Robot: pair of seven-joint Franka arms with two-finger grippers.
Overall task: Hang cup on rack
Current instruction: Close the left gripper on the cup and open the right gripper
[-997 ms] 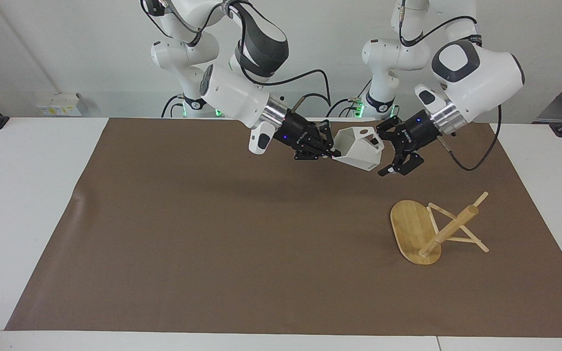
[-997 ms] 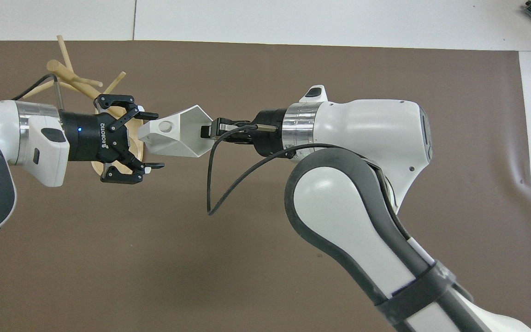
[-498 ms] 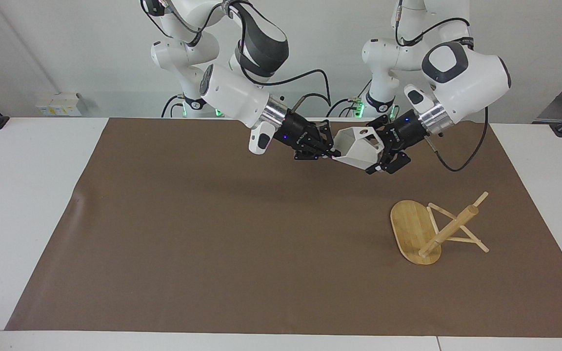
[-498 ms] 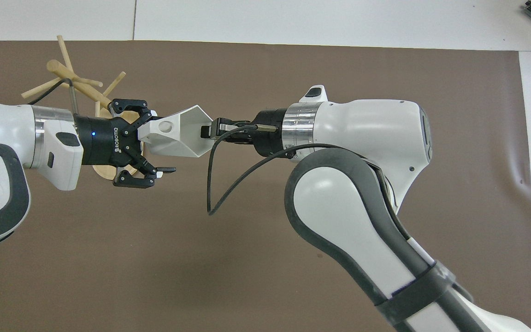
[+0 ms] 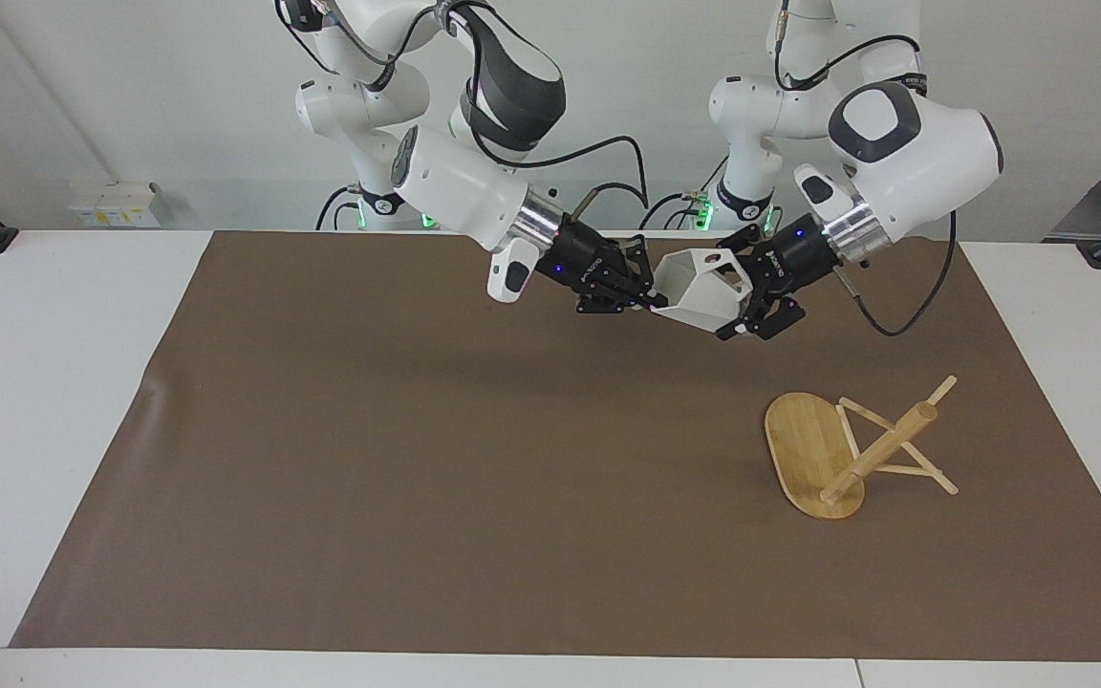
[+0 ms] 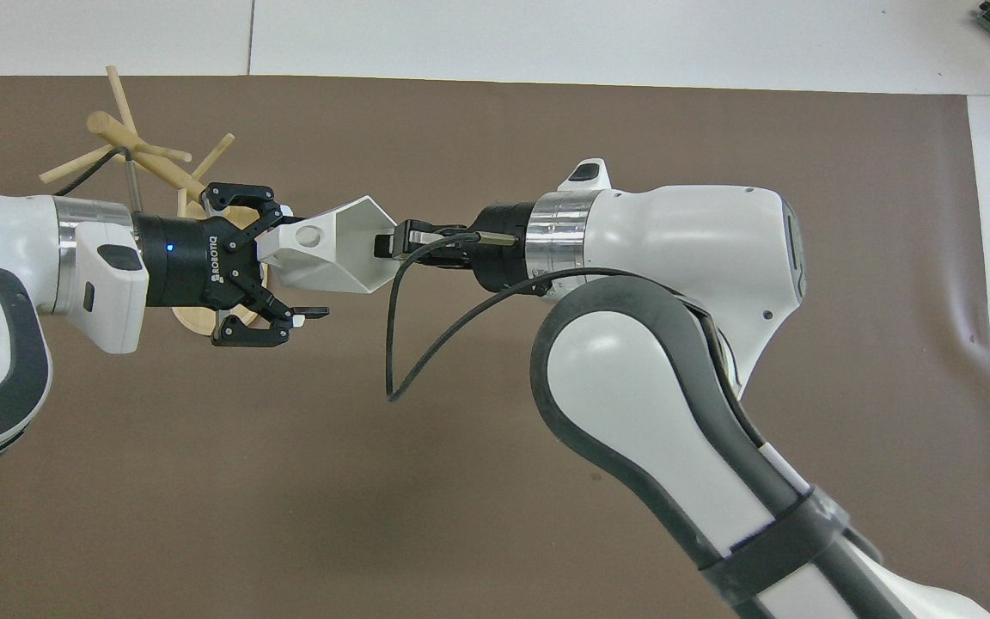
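My left gripper should close on the cup before my right gripper opens and moves away, because only the right gripper's fingers are closed on the rim of the cup [image 6: 375, 268] so far.
The white faceted cup [image 5: 699, 291] is held up in the air over the mat near the robots' edge. My right gripper [image 5: 651, 300] is shut on its rim; it also shows in the overhead view [image 6: 385, 243]. My left gripper [image 5: 740, 298] is open, with its fingers on either side of the cup's handle end [image 6: 310, 234]. The bamboo rack [image 5: 880, 449] stands upright on the mat toward the left arm's end, its oval base [image 5: 804, 449] lying flat. In the overhead view the left gripper [image 6: 297, 262] covers part of the rack [image 6: 138, 150].
A brown mat [image 5: 417, 459] covers most of the white table [image 5: 44, 382]. A black cable [image 6: 426, 335] loops down from the right wrist.
My left gripper has moved in toward the cup, so its open fingers now straddle the handle end. The right gripper and the cup have stayed in place.
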